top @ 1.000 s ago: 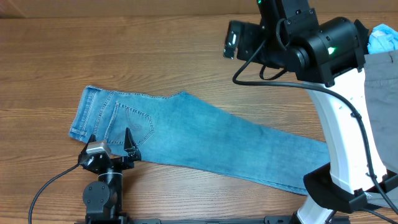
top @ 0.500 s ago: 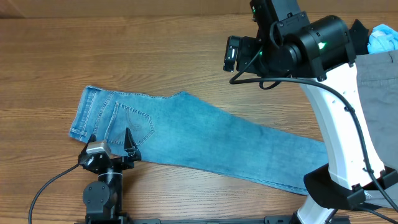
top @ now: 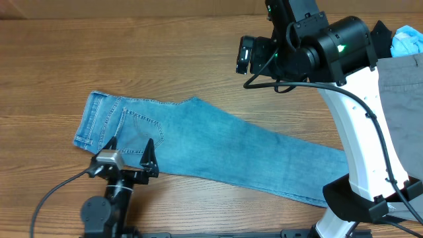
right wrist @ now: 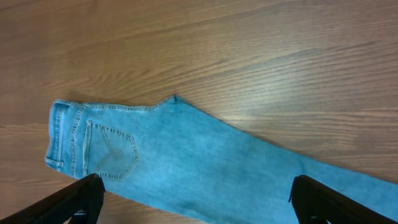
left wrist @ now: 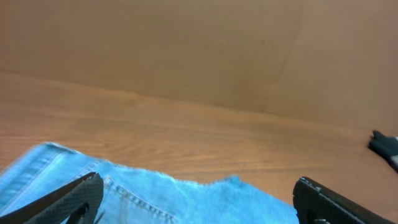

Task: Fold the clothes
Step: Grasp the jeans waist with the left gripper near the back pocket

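The jeans' legs (top: 281, 162) point away from the waistband at a slant, so my left gripper needs to hold the pocket's edge (top: 121, 124) while my right gripper pulls the legs straight before the fold.
The light-blue jeans (top: 205, 142) lie flat on the wooden table, folded lengthwise, with the waistband at the left and the legs running to the lower right. A stitched back pocket (top: 142, 129) faces up. My left gripper (top: 132, 147) is open at the jeans' near edge, by the pocket; its wrist view shows denim (left wrist: 186, 199) between the spread fingers (left wrist: 68, 199). My right arm (top: 310, 46) hangs high over the table's far side. My right gripper (right wrist: 193, 199) is open and empty, well above the jeans (right wrist: 186, 162).
A grey cloth (top: 404, 99) and a blue item (top: 406, 39) lie at the right edge. The right arm's white base (top: 363, 158) stands at the table's near edge, just in front of the leg ends. Bare wood lies beyond the jeans.
My left gripper has shifted a little right and up over the jeans' near edge. My right arm swung slightly left a second ago and has since held still.
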{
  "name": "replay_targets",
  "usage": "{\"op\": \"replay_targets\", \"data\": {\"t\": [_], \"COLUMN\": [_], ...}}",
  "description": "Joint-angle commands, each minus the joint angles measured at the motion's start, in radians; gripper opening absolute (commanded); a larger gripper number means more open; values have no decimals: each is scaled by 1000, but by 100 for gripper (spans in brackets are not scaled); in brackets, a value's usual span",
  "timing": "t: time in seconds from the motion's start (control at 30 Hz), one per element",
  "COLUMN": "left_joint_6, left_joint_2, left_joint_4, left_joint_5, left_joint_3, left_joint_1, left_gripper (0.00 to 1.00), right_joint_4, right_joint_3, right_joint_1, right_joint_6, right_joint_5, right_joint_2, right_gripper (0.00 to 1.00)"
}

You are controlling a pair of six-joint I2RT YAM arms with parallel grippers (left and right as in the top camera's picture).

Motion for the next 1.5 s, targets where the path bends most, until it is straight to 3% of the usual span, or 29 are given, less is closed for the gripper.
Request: {"op": "replay_targets", "data": {"t": [0.0, 0.2, 0.4, 0.5, 0.63, 0.73, 0.83, 1.0, 1.1, 1.2, 1.27, 1.3, 1.33, 1.37, 1.4, 1.43, 1.47], "left_joint_6": [14, 12, 13, -15, -99, -71, 68, 119, 119, 157, 179, 187, 194, 193, 193, 193, 193], "left_joint_2": [82, 443, 744, 836, 1003, 1153, 1337, 1527, 1621, 1687, 1718, 1727, 1735, 1741, 1748, 1751, 1757], "left_joint_4": [-93, -413, -491, -508, -650, -759, -826, -848, -849, -844, -832, -828, -823, -815, -807, -801, -794], "left_joint_5": [-112, -126, 75, 32, -81, -43, 81, 112, 112, 117, 112, 112, 111, 108, 108, 108, 108], "left_joint_3": [187, 490, 653, 692, 831, 959, 1070, 1097, 1097, 1097, 1097, 1097, 1097, 1097, 1097, 1097, 1097], "left_joint_1": [3, 3, 3, 9, 60, 138, 216, 235, 233, 233, 232, 232, 232, 232, 232, 232, 232], "left_gripper": [100, 100, 100, 100, 100, 100, 100, 100, 100, 100, 98, 85, 54, 37, 27, 8, 4], "right_joint_4": [10, 27, 78, 113, 134, 140, 149, 153, 141, 128, 123, 122, 122, 124, 127, 127, 128], "right_joint_3": [-5, -40, -145, -212, -291, -338, -389, -430, -431, -431, -437, -443, -452, -463, -480, -497, -514], "right_joint_1": [-2, -2, -2, -2, -2, -2, -2, -2, -2, -2, -2, -2, -2, -4, -7, -12, -19], "right_joint_6": [-8, -8, -8, -8, -8, -7, -7, -7, 5, 24, 27, 27, 27, 27, 27, 29, 34], "right_joint_5": [-1, -1, -1, -1, -2, -2, -2, -3, -3, -5, -5, 0, 7, 15, 29, 43, 51], "right_joint_2": [-5, -5, -5, -5, -5, -5, -5, -5, -5, -5, -5, -5, -5, -5, -5, -5, -5], "right_gripper": [100, 100, 100, 100, 100, 100, 100, 99, 83, 75, 55, 44, 33, 25, 15, 10, 8]}}
